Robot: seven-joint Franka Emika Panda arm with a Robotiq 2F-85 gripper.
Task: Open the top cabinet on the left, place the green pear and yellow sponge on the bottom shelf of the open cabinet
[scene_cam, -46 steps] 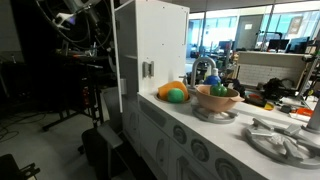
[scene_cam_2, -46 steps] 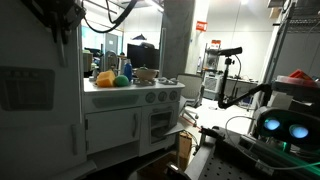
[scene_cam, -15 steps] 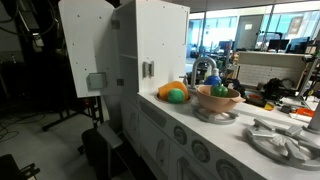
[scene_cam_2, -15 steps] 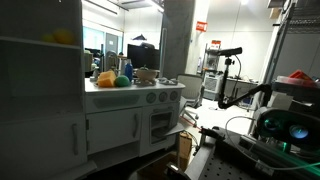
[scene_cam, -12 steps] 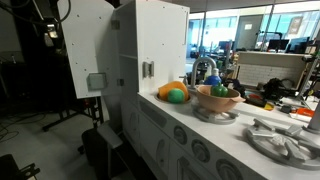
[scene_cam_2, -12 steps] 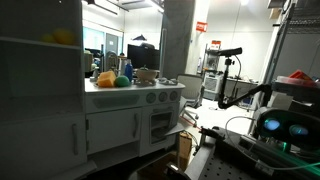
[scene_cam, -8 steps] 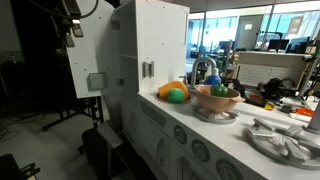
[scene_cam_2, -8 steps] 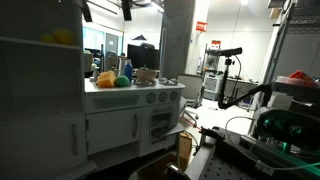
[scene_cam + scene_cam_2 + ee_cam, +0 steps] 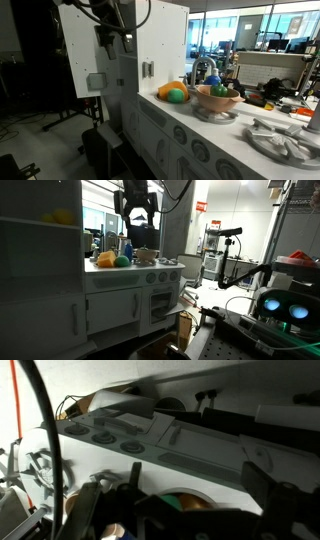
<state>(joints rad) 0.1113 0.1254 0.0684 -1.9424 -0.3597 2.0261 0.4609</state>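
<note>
My gripper should go on toward the pear before it closes around it, because the cabinet door (image 9: pixel 84 65) is open and the green pear is uncovered below my open fingers.
The top cabinet (image 9: pixel 160 40) is a tall white box, and its left door (image 9: pixel 85 50) stands swung open with a grey square handle. Inside, shelves (image 9: pixel 40 250) show in an exterior view. The green pear (image 9: pixel 178 97) (image 9: pixel 121 260) and the orange-yellow sponge (image 9: pixel 167 90) (image 9: pixel 105 258) lie together in the round sink beside the cabinet. My gripper (image 9: pixel 112 45) (image 9: pixel 135 238) (image 9: pixel 197 478) hangs open and empty, high above the fruit and off to its left in exterior view 1. In the wrist view both dark fingers frame the pear and sponge below.
A tan bowl (image 9: pixel 218 98) (image 9: pixel 145 254) with coloured items sits on the counter past the pear. The counter front (image 9: pixel 130 278) carries round dials. A small yellow thing (image 9: pixel 62 217) rests on an upper shelf. Two grey stove burners lie further along.
The arm has moved across from beside the open door to a spot high in front of the counter by the cabinet. The door stays open; pear and sponge have not moved.
</note>
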